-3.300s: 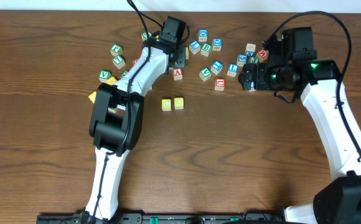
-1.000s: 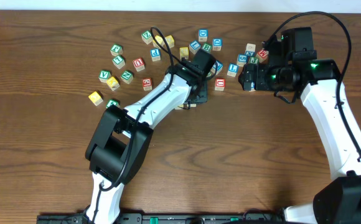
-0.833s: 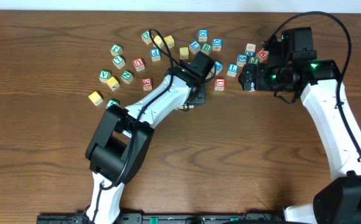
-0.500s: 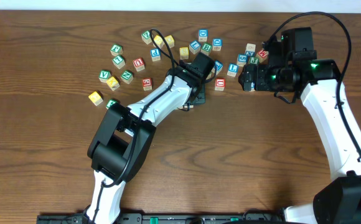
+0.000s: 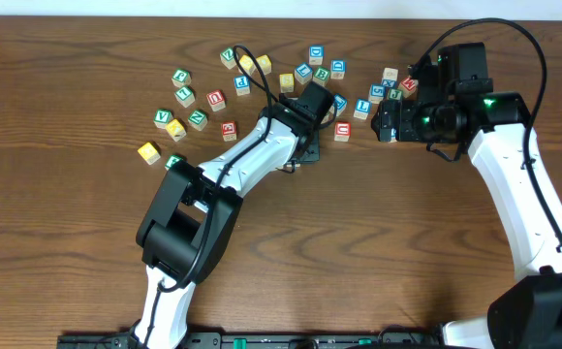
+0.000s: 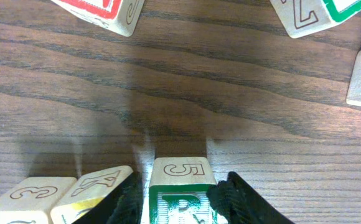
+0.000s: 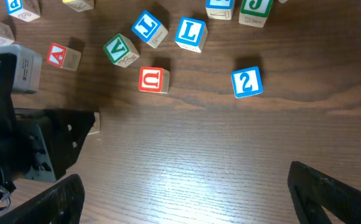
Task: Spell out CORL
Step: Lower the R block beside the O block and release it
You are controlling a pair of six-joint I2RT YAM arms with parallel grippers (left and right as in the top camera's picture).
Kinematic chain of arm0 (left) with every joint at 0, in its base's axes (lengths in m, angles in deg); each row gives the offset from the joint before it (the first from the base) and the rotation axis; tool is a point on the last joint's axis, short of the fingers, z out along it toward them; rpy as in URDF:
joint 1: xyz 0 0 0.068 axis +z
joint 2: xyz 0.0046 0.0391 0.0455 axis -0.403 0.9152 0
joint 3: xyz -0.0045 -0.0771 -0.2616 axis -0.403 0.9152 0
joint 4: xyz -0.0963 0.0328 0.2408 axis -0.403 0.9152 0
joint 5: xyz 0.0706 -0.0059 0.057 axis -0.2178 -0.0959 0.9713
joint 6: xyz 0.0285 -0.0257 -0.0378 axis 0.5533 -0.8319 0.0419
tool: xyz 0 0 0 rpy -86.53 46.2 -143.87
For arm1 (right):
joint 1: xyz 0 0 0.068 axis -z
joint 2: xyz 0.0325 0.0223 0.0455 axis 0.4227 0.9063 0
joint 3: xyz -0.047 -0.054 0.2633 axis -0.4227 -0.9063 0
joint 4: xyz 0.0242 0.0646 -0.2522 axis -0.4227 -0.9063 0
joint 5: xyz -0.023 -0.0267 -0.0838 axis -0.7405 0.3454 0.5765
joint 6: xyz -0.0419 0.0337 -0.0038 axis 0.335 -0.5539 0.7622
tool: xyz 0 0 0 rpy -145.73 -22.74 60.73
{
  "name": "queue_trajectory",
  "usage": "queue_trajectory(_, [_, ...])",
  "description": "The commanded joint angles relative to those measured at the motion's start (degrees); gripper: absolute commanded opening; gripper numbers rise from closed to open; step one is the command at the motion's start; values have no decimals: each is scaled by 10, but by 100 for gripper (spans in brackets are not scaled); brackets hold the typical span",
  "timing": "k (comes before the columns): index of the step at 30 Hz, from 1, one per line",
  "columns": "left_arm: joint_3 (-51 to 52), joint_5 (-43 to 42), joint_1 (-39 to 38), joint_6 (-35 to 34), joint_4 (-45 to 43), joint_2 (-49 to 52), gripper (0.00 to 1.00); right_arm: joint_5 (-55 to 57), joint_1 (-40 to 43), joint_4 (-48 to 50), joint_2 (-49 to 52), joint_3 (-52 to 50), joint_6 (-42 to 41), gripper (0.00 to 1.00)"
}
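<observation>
Next, I open my left gripper and move it away to the left, because it covers the spot beside the green R cube (image 6: 182,194), while my right gripper gets the blue L cube (image 5: 361,108).
My left gripper (image 5: 300,153) is down at the table, shut on the green R cube (image 6: 179,193), which has a 5 on its back side. Right beside it on the left stand two yellow-faced cubes (image 6: 96,190) (image 6: 28,198) in a row; in the overhead view my left arm hides them. The blue L cube (image 7: 190,33) lies among the loose cubes and also shows in the overhead view (image 5: 362,106). My right gripper (image 7: 196,199) is open and empty, hovering over bare wood at the right of the cluster (image 5: 388,121).
Loose cubes with red, green and blue letters lie along the table's back (image 5: 262,82). A red U cube (image 7: 152,79), a green V cube (image 7: 119,48) and a blue 2 cube (image 7: 247,82) lie near my right gripper. Two yellow cubes (image 5: 160,141) lie at the left.
My left arm is down to the right of the two yellow-faced cubes. Over the last second it has moved only a little. The right arm is still.
</observation>
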Motion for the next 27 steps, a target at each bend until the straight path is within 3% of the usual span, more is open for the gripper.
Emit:
queue_trajectory(1, [4,3,2,-3,2,6,43,0,-7,-1,1,9,-6,99])
queue_trajectory(11, [3,4,4,34,2,-37,43,0,-7,-1,1,9,-7,99])
queue_trajectory(23, [3,6,66,89,59,-186,43,-1,-7,5,1,9,-13,99])
queue_trajectory(27, [3,6,107,96,90,-228,43,-8,-8,8,1,17,-31,91])
